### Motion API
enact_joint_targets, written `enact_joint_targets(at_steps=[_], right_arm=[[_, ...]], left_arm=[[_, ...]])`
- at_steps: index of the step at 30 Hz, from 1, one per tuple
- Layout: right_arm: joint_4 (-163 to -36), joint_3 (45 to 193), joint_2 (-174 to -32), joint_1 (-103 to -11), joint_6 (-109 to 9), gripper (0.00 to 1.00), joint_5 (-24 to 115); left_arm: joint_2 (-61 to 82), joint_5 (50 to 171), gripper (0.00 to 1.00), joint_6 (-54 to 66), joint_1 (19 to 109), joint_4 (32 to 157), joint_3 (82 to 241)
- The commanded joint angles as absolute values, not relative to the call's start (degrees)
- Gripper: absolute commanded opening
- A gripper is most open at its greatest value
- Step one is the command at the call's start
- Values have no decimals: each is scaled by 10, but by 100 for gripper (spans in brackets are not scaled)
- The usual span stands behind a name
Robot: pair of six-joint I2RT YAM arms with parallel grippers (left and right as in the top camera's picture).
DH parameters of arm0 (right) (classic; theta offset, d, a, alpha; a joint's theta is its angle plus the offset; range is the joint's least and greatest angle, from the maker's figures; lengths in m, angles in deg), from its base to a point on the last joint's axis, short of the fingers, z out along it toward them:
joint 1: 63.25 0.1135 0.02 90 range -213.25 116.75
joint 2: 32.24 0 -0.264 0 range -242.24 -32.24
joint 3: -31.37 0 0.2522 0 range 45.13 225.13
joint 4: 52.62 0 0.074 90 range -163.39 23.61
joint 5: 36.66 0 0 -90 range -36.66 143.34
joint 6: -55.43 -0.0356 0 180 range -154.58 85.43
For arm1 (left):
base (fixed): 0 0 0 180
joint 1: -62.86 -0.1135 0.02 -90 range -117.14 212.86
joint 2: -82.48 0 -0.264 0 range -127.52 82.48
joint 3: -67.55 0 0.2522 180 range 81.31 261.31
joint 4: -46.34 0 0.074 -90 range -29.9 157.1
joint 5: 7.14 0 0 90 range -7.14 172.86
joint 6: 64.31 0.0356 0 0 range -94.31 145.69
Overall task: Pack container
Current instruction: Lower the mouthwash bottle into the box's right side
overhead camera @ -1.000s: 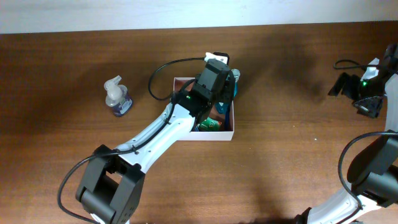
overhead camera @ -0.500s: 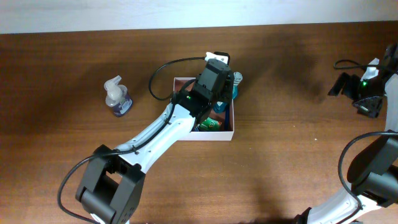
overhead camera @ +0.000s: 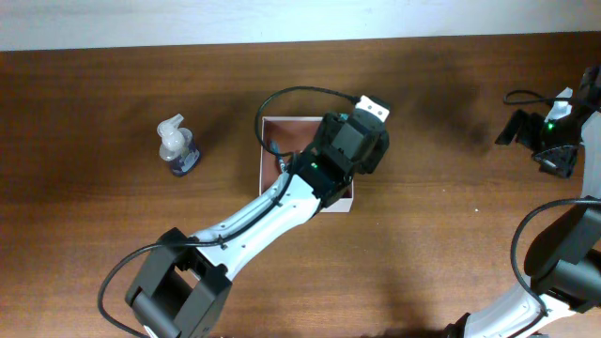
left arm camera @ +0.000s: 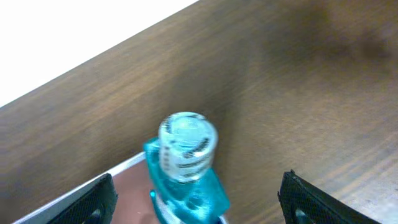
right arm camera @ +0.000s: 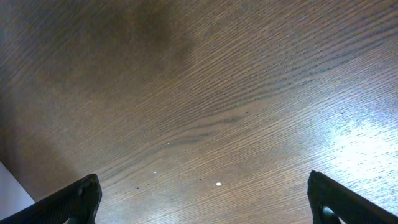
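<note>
The blue bottle leans at the container's side, its top sticking out past it, so next my left gripper grabs the clear cap and moves the bottle inward.
The container is a shallow white-walled box with a pinkish inside, at the table's middle. My left gripper hovers over its right side and covers most of it from overhead. In the left wrist view, a blue bottle with a clear cap stands at the container's white wall, its base cut off by the frame's edge. The left gripper is open. Its fingers stand wide on either side of the bottle with a gap on each side. My right gripper is open over bare wood.
A clear spray bottle with purple liquid stands on the table left of the container. The right arm is at the far right edge. A black cable loops above the container's back wall.
The left arm has swung right across the container. Its jaws closed a little, then widened, and now stand off the blue bottle. The right arm has not moved.
</note>
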State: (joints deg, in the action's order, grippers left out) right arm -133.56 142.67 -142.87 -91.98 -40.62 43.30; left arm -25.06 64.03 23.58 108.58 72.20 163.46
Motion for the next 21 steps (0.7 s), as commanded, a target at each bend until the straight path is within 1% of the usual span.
enact_joint_targets(at_steps=[1, 10, 14, 19, 20, 21], right_arm=[[-1334, 1425, -1426, -917, -411, 99, 434], [-1334, 1425, -1426, -917, -411, 99, 434], [-1334, 1425, -1426, -917, -411, 99, 434], [-1334, 1425, -1426, -917, -411, 99, 434], [-1334, 1425, -1426, -917, -411, 99, 434], [-1334, 1425, -1426, -917, -411, 99, 434]], left_arm=[[-269, 610, 85, 255, 1079, 712, 1648], [-307, 605, 85, 256, 1077, 684, 1648], [-307, 605, 79, 256, 1077, 675, 1648], [-307, 605, 55, 256, 1077, 669, 1648], [-307, 605, 47, 256, 1077, 669, 1648], [-307, 605, 44, 256, 1077, 669, 1648]])
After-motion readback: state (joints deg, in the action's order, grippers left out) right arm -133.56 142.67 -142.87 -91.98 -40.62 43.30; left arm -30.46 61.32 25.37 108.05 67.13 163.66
